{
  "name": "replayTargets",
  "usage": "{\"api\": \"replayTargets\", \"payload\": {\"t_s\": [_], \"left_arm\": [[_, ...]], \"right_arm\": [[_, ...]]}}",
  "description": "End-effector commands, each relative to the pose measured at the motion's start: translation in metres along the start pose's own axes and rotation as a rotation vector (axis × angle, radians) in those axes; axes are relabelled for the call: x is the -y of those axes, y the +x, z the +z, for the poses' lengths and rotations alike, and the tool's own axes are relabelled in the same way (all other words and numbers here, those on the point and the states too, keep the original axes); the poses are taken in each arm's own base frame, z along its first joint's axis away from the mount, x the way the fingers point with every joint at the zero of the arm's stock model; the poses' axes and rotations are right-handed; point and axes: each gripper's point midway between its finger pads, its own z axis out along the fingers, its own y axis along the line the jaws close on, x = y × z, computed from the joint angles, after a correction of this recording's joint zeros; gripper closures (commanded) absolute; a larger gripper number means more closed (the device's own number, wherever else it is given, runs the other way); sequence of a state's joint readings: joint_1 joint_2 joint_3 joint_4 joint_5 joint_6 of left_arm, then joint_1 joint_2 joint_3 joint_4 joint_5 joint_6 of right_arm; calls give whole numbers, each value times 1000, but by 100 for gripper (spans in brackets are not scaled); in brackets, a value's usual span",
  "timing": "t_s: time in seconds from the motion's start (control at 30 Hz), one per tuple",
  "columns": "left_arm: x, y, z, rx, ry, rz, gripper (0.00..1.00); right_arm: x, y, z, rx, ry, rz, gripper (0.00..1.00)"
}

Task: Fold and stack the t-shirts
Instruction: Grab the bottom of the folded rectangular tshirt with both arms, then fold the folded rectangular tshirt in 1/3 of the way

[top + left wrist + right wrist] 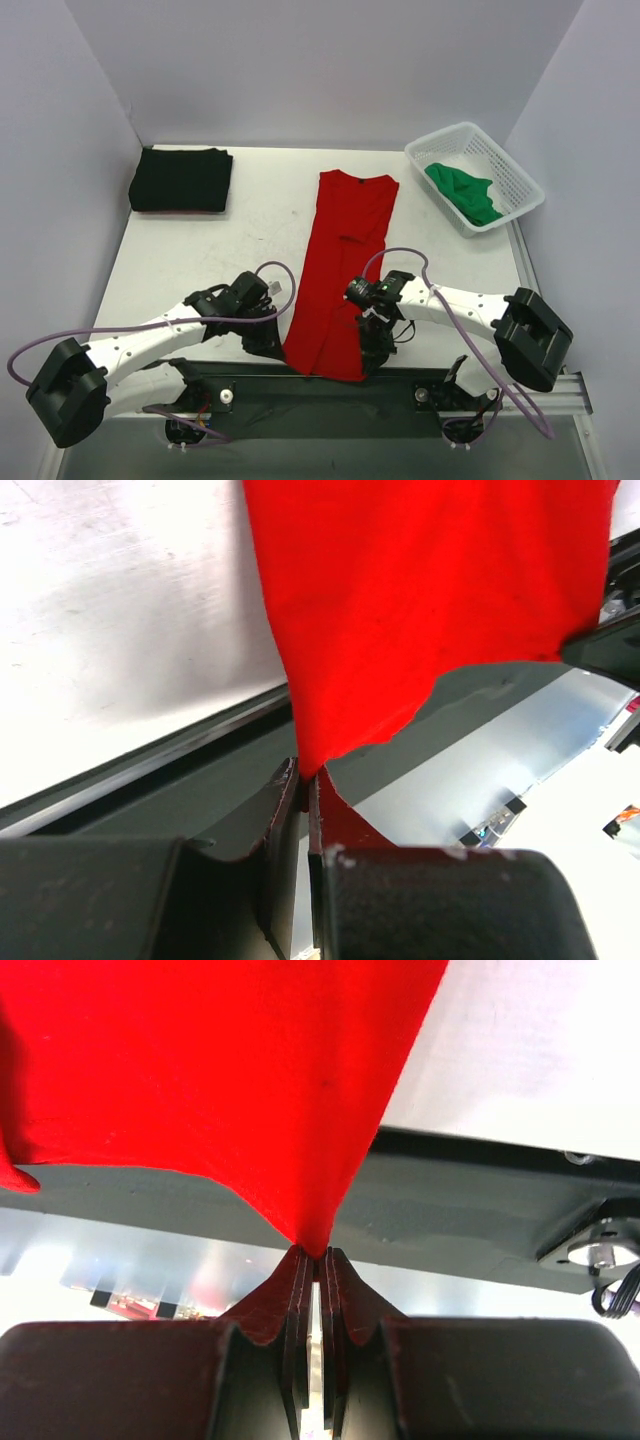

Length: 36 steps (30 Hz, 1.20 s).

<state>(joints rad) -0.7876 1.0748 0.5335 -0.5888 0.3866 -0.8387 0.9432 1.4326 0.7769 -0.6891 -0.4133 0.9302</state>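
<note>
Both hem corners (296, 358) of the straight red t-shirt are in my grippers, so my left gripper should keep bringing the hem toward the collar until it reaches the chest (350, 218).
The red t-shirt (345, 260) lies folded into a long narrow strip down the table's middle, collar far, hem at the near edge. My left gripper (277, 345) is shut on its near left hem corner (310, 750). My right gripper (368, 352) is shut on its near right hem corner (315, 1240). Both corners are lifted a little over the table's front rail. The black t-shirt (181, 179) sits folded at the far left. The green t-shirt (463, 191) lies crumpled in the white basket (520, 170).
The white mesh basket stands at the far right corner. The dark front rail (300, 385) runs along the near edge under the hem. Grey walls close the table on the left, back and right.
</note>
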Motion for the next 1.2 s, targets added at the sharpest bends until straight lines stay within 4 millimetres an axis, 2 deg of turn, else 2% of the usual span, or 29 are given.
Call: {"api": "replayTargets", "payload": {"t_s": [0.0,0.1,0.23,0.47,0.63,0.87,0.9,0.97,1.0,1.07,1.1,1.13,1.17], "left_arm": [[15,-3,-10,2,21,-6,100],[17,-6,-9,1,20,1,100],[29,-21,-16,44,15,30,100],[62,-62,-23,136,52,75,100],[76,-95,-24,197,74,73,100],[91,-145,-25,263,117,52,100],[89,-157,-22,276,120,39,100],[98,-172,-25,286,154,38,100],[100,-180,-17,280,162,36,100],[111,-196,-19,292,200,45,100],[109,-205,-7,280,199,38,100],[109,-215,-6,283,202,29,100],[118,-226,-10,288,226,34,100]], "right_arm": [[7,16,-11,-39,21,32,100],[7,13,-19,-14,20,39,100],[8,5,-34,41,15,58,100],[7,-25,-56,130,-37,119,100],[7,-47,-69,184,-43,136,100],[13,-91,-88,275,-29,170,100],[14,-103,-98,307,-37,185,100],[17,-118,-101,314,-20,171,100],[17,-132,-113,351,-29,182,100],[19,-149,-115,352,-10,179,100],[25,-160,-119,365,-2,183,100],[23,-174,-124,378,2,188,100],[24,-182,-126,385,7,191,100]]}}
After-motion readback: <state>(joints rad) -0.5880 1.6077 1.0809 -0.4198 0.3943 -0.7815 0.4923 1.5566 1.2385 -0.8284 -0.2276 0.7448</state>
